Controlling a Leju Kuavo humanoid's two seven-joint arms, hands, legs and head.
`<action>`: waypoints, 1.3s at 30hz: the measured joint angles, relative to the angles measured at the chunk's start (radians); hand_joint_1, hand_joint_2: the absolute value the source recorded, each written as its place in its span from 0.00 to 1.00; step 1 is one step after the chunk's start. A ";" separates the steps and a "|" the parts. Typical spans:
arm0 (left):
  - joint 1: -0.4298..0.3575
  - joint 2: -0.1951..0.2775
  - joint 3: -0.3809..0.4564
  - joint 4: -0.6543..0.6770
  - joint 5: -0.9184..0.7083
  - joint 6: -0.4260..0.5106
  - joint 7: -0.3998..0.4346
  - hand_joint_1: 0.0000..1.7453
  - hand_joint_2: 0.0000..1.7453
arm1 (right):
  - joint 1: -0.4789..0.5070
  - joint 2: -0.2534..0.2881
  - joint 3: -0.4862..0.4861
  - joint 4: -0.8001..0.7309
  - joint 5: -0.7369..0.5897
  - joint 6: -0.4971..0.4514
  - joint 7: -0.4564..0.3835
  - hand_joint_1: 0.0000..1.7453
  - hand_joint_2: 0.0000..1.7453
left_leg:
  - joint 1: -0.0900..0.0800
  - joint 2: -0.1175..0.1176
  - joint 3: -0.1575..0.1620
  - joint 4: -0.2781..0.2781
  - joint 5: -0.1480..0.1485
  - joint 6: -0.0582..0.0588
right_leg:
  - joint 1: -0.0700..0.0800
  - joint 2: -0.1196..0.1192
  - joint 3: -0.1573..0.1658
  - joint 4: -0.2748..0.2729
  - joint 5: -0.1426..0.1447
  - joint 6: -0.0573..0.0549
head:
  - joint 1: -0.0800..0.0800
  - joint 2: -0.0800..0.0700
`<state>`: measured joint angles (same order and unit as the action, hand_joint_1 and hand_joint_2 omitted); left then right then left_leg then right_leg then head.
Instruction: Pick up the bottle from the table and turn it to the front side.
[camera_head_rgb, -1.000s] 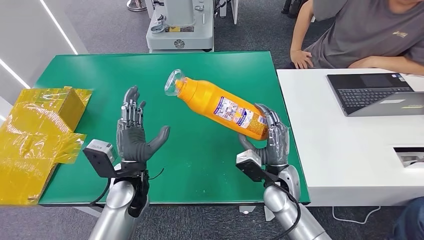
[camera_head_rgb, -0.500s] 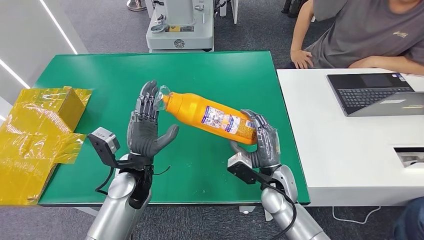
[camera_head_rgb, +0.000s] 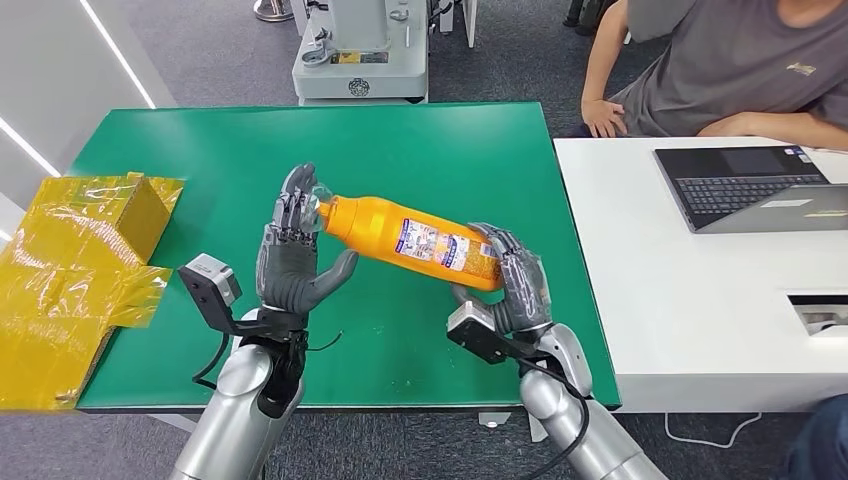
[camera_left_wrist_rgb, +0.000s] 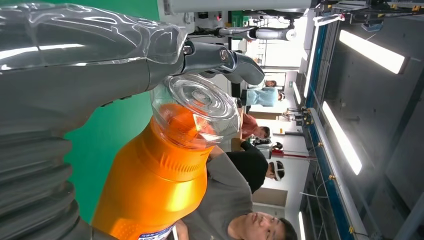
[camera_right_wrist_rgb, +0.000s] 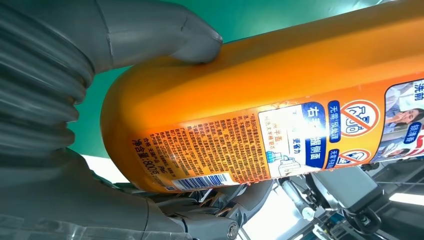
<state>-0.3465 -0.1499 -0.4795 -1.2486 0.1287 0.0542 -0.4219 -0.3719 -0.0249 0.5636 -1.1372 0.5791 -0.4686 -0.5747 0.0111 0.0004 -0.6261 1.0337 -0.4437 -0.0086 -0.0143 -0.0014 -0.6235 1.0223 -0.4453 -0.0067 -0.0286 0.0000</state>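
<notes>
The clear cap (camera_head_rgb: 314, 207) fits snugly around the orange collar (camera_left_wrist_rgb: 181, 150). So the clear cap will stay on and come along when I carry the bottle by its neck.
An orange bottle (camera_head_rgb: 410, 238) with a clear cap and a printed label hangs nearly level above the green table (camera_head_rgb: 200, 150). My right hand (camera_head_rgb: 515, 290) grips its base end, the thumb and fingers wrapped around it (camera_right_wrist_rgb: 165, 115). My left hand (camera_head_rgb: 290, 255) stands upright at the cap end with its fingers spread; the fingertips (camera_head_rgb: 298, 200) touch the clear cap (camera_left_wrist_rgb: 200, 107). The label with small print and a barcode (camera_right_wrist_rgb: 260, 145) faces the right wrist camera.
A cardboard box wrapped in yellow tape (camera_head_rgb: 70, 270) lies at the table's left edge. A white desk (camera_head_rgb: 700, 310) with a laptop (camera_head_rgb: 750, 185) stands on the right, and a person in a grey shirt (camera_head_rgb: 740, 60) sits behind it. A grey machine (camera_head_rgb: 360, 50) stands beyond the table.
My right hand has swung the bottle leftward and lowered it toward level. My left hand moved inward until its fingertips met the cap.
</notes>
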 joint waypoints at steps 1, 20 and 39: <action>0.000 0.000 0.000 0.000 0.000 0.000 0.000 0.00 1.00 | -0.003 0.002 0.000 0.005 0.000 -0.001 -0.001 1.00 1.00 | 0.000 0.000 0.000 0.000 0.000 0.000 | 0.000 0.000 0.000 0.000 0.000 0.000 | 0.000 0.000; -0.010 -0.010 0.001 0.008 0.035 0.018 0.002 0.00 1.00 | -0.071 0.045 0.031 0.047 -0.029 -0.074 -0.046 1.00 1.00 | 0.000 0.000 0.000 0.000 0.000 0.000 | 0.000 -0.001 0.000 0.000 0.000 0.000 | 0.000 0.000; -0.009 -0.010 0.003 0.011 0.040 0.020 0.002 0.00 1.00 | -0.075 0.048 0.052 0.068 -0.054 -0.039 -0.033 1.00 1.00 | 0.000 0.000 0.000 0.000 0.000 0.000 | 0.000 -0.001 0.000 0.000 0.000 0.000 | 0.000 0.000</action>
<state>-0.3559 -0.1598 -0.4761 -1.2377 0.1690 0.0740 -0.4200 -0.4467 0.0231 0.6157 -1.0693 0.5248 -0.5074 -0.6081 0.0111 0.0000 -0.6266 1.0337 -0.4437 -0.0086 -0.0142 -0.0020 -0.6234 1.0224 -0.4454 -0.0066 -0.0286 0.0000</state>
